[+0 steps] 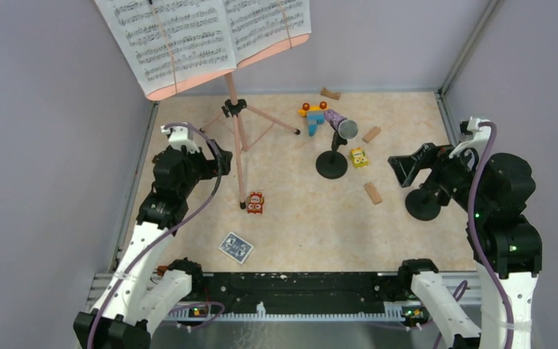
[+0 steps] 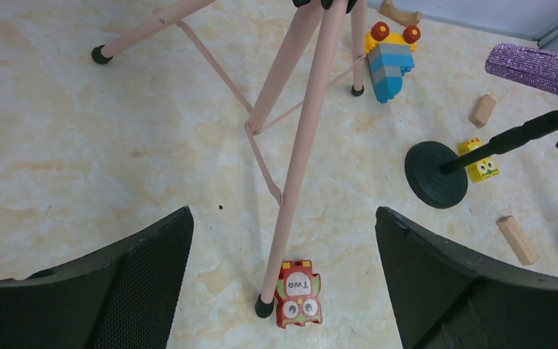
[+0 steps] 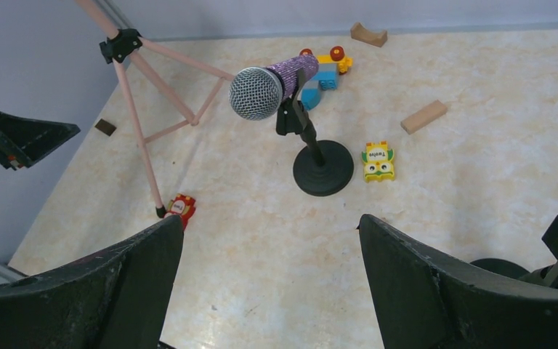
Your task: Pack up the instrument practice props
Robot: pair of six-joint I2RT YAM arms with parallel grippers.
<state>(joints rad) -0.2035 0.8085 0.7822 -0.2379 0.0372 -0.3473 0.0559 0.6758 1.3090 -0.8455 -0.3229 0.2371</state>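
Observation:
The near leg [image 2: 295, 171] is in line with the left gripper's open fingers, so the robot should keep heading for the black joint [image 1: 235, 107] until those fingers can close just below it.
The salmon-pink music rack [image 1: 189, 86] stands at the back left on tripod legs [image 1: 238, 138] and holds white sheet-music pages [image 1: 203, 33]. My left gripper [image 1: 216, 157] is open, just left of the near leg [image 2: 301, 160], which is still beyond its fingertips. A purple-glitter microphone [image 1: 340, 123] rests tilted in a black round-based holder [image 1: 332, 165] mid-table. My right gripper [image 1: 401, 171] is open and empty, right of that holder [image 3: 323, 169]. A second black holder base [image 1: 423, 206] sits under the right arm, partly hidden.
A red owl block [image 2: 298, 293] touches the foot of the near tripod leg. A yellow toy [image 1: 359, 157], a blue-and-orange toy [image 1: 314, 116] and wooden blocks [image 1: 373, 193] lie around the microphone holder. A blue card pack [image 1: 235, 247] lies near the front. Grey walls enclose the table.

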